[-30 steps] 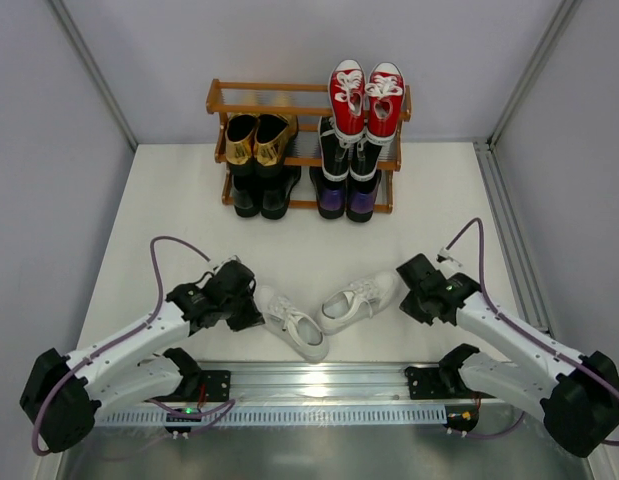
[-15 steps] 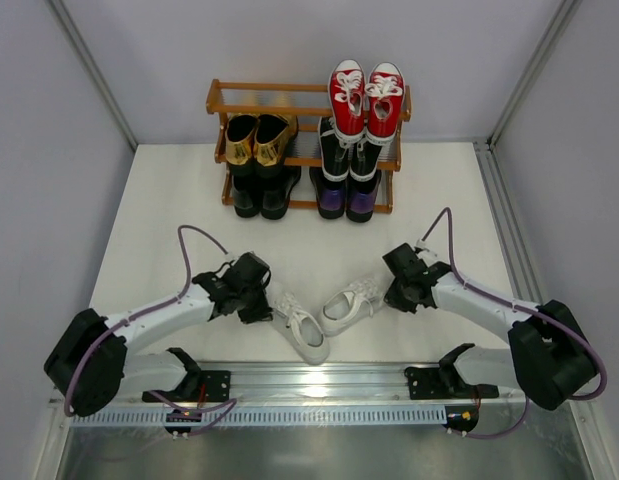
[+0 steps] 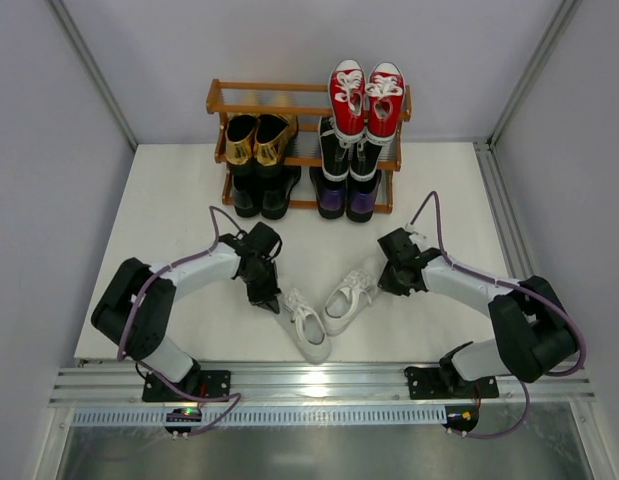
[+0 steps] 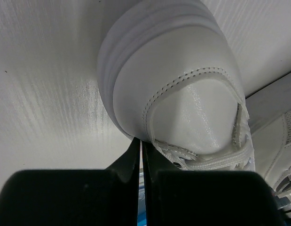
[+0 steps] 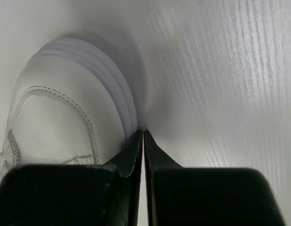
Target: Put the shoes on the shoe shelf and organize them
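Observation:
Next, I swing the white sneaker's toe inward, as it slants at my left gripper, its toe (image 3: 292,299) away from its mate, then push its heel (image 3: 316,352) in before gripping.
Two white sneakers lie on the table in front of the arms, the left one (image 3: 305,328) and the right one (image 3: 351,298), their near ends close together. My left gripper (image 3: 268,298) is shut and empty, its tips against the left sneaker's rounded end (image 4: 183,80). My right gripper (image 3: 382,283) is shut and empty, its tips (image 5: 143,132) against the sole edge of the right sneaker (image 5: 56,117). The wooden shoe shelf (image 3: 289,88) stands at the back with red sneakers (image 3: 366,98), gold loafers (image 3: 255,138), black dress shoes (image 3: 259,192), black-and-white sneakers (image 3: 349,155) and purple loafers (image 3: 347,200).
The shelf's top left tier (image 3: 251,100) holds no shoes. White walls close the table at the left, right and back. A metal rail (image 3: 309,380) runs along the near edge by the arm bases.
Both arms have reached forward and inward. Each shut gripper has come against its white sneaker; the right sneaker has turned more upright and shifted left, and the left one has shifted slightly.

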Controlling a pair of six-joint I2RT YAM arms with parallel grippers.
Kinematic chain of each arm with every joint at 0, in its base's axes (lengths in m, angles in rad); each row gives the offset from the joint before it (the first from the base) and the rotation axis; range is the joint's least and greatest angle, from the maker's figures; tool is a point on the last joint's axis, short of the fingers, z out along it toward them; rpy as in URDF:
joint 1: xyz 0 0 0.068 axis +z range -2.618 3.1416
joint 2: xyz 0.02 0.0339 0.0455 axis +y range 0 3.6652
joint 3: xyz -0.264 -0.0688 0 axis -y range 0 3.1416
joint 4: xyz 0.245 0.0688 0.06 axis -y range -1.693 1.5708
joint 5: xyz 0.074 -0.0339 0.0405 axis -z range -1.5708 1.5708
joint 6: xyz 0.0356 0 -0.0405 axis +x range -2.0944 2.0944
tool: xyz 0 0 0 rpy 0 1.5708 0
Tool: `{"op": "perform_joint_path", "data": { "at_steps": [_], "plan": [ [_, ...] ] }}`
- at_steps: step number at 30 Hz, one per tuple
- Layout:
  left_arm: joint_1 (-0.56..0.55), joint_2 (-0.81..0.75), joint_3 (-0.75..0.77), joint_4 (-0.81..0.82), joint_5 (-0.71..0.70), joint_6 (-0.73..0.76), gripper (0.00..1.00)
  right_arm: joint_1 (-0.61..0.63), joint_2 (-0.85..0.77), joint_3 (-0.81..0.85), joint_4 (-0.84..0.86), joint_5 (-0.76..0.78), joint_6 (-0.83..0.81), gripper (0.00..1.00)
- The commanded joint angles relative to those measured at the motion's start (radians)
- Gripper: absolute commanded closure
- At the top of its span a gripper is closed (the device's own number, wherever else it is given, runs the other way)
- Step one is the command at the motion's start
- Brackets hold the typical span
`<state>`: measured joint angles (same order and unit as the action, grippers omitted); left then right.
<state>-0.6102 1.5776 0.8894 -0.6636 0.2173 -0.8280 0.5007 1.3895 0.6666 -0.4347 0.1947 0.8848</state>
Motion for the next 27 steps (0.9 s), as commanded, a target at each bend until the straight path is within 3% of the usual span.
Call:
{"op": "perform_joint_path", "data": {
  "at_steps": [1,15,21,24,27],
  "plan": [
    [0.001,0.105,0.059,0.631,-0.056,-0.034,1.00,-0.004,0.029,0.059,0.073,-0.021,-0.055,0.96],
    [-0.002,0.119,0.266,0.625,0.036,0.009,1.00,-0.004,0.112,0.110,0.146,-0.116,-0.133,0.96],
    [0.000,0.113,0.272,0.605,0.037,0.012,1.00,-0.004,0.097,0.097,0.143,-0.121,-0.141,0.96],
    [0.000,0.043,0.223,0.561,-0.019,0.018,1.00,-0.004,0.077,0.080,0.142,-0.120,-0.139,0.96],
    [-0.002,-0.101,0.162,0.438,-0.195,0.023,1.00,-0.004,0.062,0.065,0.134,-0.126,-0.135,0.96]
  ]
}}
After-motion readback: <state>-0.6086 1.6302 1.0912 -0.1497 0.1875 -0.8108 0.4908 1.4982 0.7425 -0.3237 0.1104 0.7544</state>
